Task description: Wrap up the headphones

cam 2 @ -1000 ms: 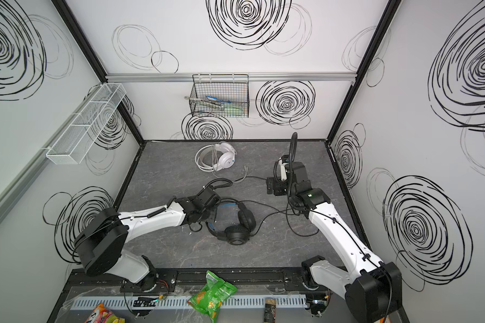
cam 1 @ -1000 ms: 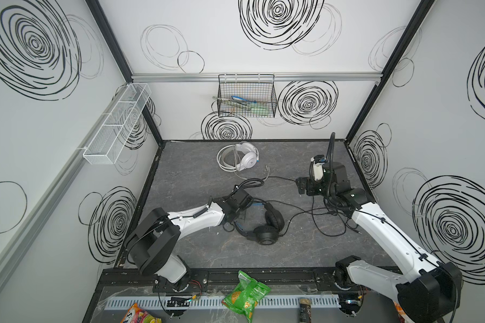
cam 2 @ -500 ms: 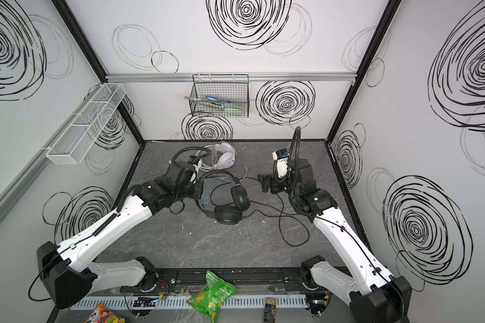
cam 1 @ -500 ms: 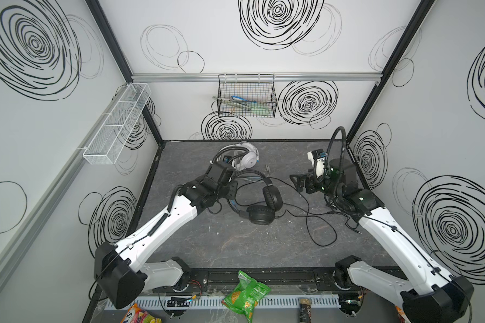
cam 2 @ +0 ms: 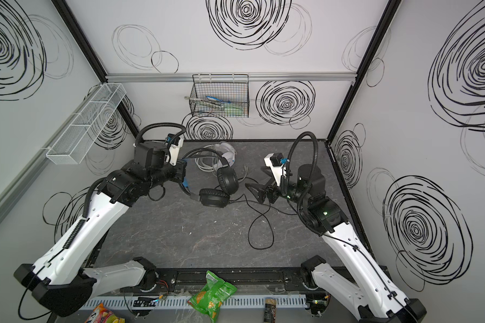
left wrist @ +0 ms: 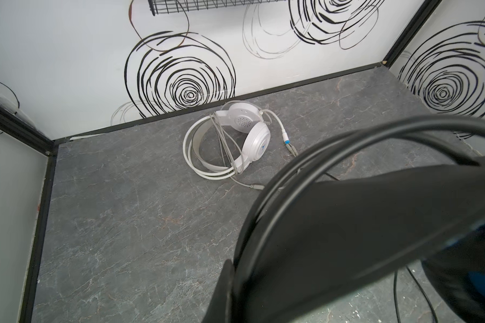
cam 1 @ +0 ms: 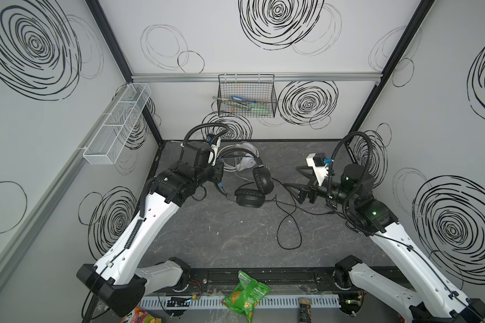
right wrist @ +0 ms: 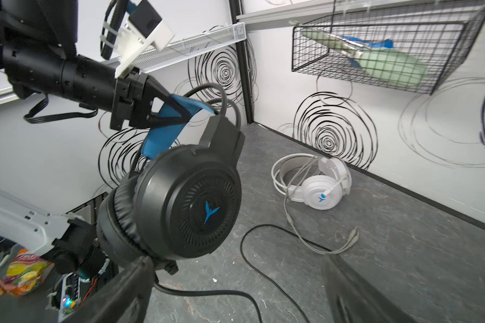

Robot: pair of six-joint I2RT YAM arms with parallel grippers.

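The headphones' earcups (cam 1: pixel 261 180) point toward the robot's open right gripper, so next the left gripper turns the black headphones around and brings the headband (cam 1: pixel 251 153) within the right gripper's grasp.
My left gripper (cam 1: pixel 219 176) (right wrist: pixel 177 114) is shut on the blue-lined headband of the black headphones (cam 1: pixel 249 197) (right wrist: pixel 191 207) and holds them above the floor, earcups hanging down. In the left wrist view the black headband (left wrist: pixel 375 223) fills the foreground and hides the jaws. The black cable (cam 1: pixel 289 223) trails from the earcups in loose loops on the floor. My right gripper (cam 1: pixel 290 176) (right wrist: pixel 235 302) stands open to the right of the earcups, holding nothing, both fingers clear of them. The white headphones (cam 1: pixel 247 163) (left wrist: pixel 252 139) lie by the back wall, their white cable coiled around them.
A black wire basket (cam 1: pixel 247 100) with utensils hangs on the back wall. A white mesh shelf (cam 1: pixel 118 123) runs along the left wall. A green snack bag (cam 1: pixel 245 296) and a small dark can (cam 1: pixel 303 306) lie past the front rail.
The left arm has lifted the black headphones off the floor and carried them up and toward the back left. The right gripper has risen and stayed open.
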